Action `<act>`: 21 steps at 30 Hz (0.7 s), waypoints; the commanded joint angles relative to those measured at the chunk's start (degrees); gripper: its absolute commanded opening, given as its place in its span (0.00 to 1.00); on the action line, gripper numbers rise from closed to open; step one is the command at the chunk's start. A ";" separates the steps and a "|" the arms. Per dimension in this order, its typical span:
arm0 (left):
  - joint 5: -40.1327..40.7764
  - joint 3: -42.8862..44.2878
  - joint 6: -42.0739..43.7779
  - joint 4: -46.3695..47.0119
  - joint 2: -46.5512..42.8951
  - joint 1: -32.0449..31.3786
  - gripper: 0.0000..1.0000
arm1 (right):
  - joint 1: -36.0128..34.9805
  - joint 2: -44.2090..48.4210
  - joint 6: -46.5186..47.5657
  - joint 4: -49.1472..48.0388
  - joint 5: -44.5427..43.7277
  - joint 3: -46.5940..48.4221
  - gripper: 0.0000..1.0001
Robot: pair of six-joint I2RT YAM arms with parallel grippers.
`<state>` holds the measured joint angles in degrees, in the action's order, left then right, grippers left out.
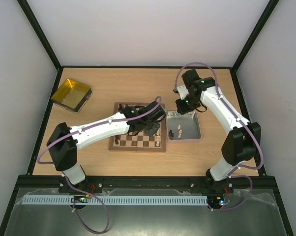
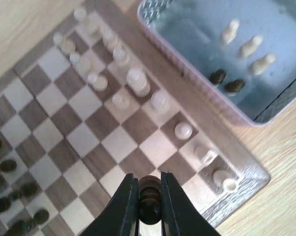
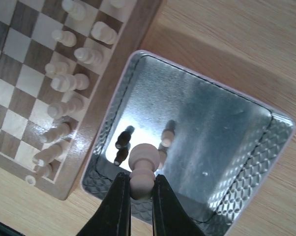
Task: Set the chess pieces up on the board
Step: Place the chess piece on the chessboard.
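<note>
The dark brown piece (image 2: 150, 186) is hanging base down over the board, so my left gripper should keep going to the dark pawns (image 2: 40, 216) and let go once the piece stands beside them.
The board (image 1: 138, 142) lies mid-table, its checkered squares (image 2: 84, 103) filling the left wrist view. Pale chess pieces (image 2: 137, 81) stand in two rows along its edge beside the tray, and dark ones (image 2: 10, 196) crowd the opposite side. My left gripper (image 2: 149, 178) hovers over the board's near corner, shut on a dark brown piece (image 2: 150, 196). Over the grey tray (image 3: 217, 128), my right gripper (image 3: 140, 179) is shut on a pale pawn (image 3: 143, 167). Two dark pieces (image 3: 122, 140) and three pale ones (image 3: 167, 135) lie on the tray floor below it.
The grey metal tray (image 1: 183, 127) sits against the board's right side, with my right gripper (image 1: 183, 109) above its far end. A yellow tray (image 1: 71, 93) stands at the far left. My left arm (image 1: 99, 129) stretches across the board's left half.
</note>
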<state>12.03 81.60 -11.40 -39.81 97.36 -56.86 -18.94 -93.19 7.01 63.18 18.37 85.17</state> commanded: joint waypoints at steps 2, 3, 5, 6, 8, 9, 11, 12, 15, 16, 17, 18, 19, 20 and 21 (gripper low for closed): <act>1.25 -8.97 -3.61 2.63 -6.26 1.64 0.06 | -6.62 0.79 -4.15 1.71 -2.59 1.71 0.02; 1.24 -10.37 -3.85 2.78 -7.28 2.05 0.06 | -7.84 0.60 -4.59 1.69 -2.86 1.80 0.02; 1.36 -12.89 -4.21 3.13 -9.23 2.86 0.06 | -10.21 0.14 -5.22 1.31 -3.83 1.85 0.02; 1.52 -14.11 -4.28 3.33 -10.08 3.31 0.06 | -10.94 -0.13 -5.55 1.11 -4.02 1.97 0.02; 1.71 -16.39 -4.41 3.94 -11.52 4.46 0.06 | -12.16 -1.05 -5.88 0.89 -4.12 2.32 0.02; 1.84 -17.34 -4.42 4.28 -12.13 4.99 0.06 | -12.59 -1.46 -6.05 0.78 -4.02 2.60 0.02; 2.13 -19.02 -4.42 4.83 -12.97 6.06 0.06 | -13.30 -2.49 -6.12 0.72 -3.68 3.28 0.02; 2.42 -19.97 -4.47 5.16 -13.29 6.39 0.06 | -13.64 -3.02 -6.11 0.81 -3.77 3.75 0.02; 2.36 -21.88 -4.66 6.17 -13.54 7.70 0.06 | -14.59 -4.63 -6.10 0.94 -3.67 4.77 0.02; 2.42 -22.49 -4.82 6.48 -13.59 8.06 0.06 | -14.91 -5.13 -6.02 0.96 -3.85 5.11 0.02; 2.39 -22.96 -5.04 6.76 -13.69 8.44 0.06 | -15.23 -5.53 -5.96 0.95 -3.87 5.24 0.02; 2.42 -23.44 -5.42 7.04 -13.71 8.83 0.06 | -15.51 -6.04 -5.98 0.96 -3.80 5.27 0.02; 2.47 -23.93 -5.88 7.15 -13.65 9.48 0.06 | -15.85 -6.39 -5.91 0.90 -3.67 5.23 0.02; 2.47 -24.33 -6.51 7.17 -13.61 9.83 0.06 | -16.15 -6.82 -5.82 0.90 -3.49 5.26 0.02; 2.66 -24.94 -6.85 7.40 -13.67 10.13 0.06 | -16.40 -7.24 -5.85 0.77 -3.25 6.61 0.02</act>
<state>13.63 58.41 -16.14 -33.65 84.73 -47.97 -34.00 -98.78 1.65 63.02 15.64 88.82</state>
